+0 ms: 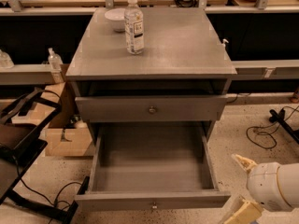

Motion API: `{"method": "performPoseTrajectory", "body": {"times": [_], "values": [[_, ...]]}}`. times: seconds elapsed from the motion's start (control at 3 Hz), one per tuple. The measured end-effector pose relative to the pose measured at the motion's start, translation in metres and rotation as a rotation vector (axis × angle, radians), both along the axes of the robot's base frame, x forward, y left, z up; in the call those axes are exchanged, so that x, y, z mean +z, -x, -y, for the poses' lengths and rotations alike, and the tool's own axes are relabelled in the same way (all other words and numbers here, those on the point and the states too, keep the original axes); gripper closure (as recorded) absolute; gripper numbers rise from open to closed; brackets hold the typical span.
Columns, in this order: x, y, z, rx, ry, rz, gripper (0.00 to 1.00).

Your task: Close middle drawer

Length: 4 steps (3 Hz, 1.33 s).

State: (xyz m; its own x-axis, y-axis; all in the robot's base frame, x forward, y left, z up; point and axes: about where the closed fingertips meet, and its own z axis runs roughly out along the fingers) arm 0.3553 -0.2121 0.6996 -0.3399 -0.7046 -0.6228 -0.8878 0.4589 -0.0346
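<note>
I expect the middle drawer (152,200) to slide straight back and stay level when I push near its front corner, because straight sides (208,160) run squarely into the cabinet.
The grey cabinet (154,41) has its middle drawer (152,164) pulled far out and empty, its flat front (117,201) with a small brass knob (154,204) near the bottom edge of the view. The uppermost drawer (112,108) above it stands slightly out, with its own knob (152,109). The lowest drawer is hidden under the open one. My gripper (243,188) is at the lower right, just right of the open drawer's front corner and not touching it. Its tan fingers (244,163) are spread apart with nothing between them.
A clear water bottle (134,26) and a white bowl (114,18) stand on the cabinet top. A cardboard box (65,141) and a black frame (21,139) are at the left. Cables (264,134) lie on the floor at the right.
</note>
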Motion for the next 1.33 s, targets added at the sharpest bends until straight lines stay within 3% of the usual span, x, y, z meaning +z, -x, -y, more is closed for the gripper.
{"method": "performPoseTrajectory", "body": {"times": [0.33, 0.67, 1.33], "values": [[0.0, 0.0, 0.0, 0.001, 0.0, 0.0, 0.0], [-0.043, 0.008, -0.005, -0.022, -0.058, -0.034, 0.16], [-0.191, 0.019, 0.0, -0.136, -0.231, -0.075, 0.62]]}}
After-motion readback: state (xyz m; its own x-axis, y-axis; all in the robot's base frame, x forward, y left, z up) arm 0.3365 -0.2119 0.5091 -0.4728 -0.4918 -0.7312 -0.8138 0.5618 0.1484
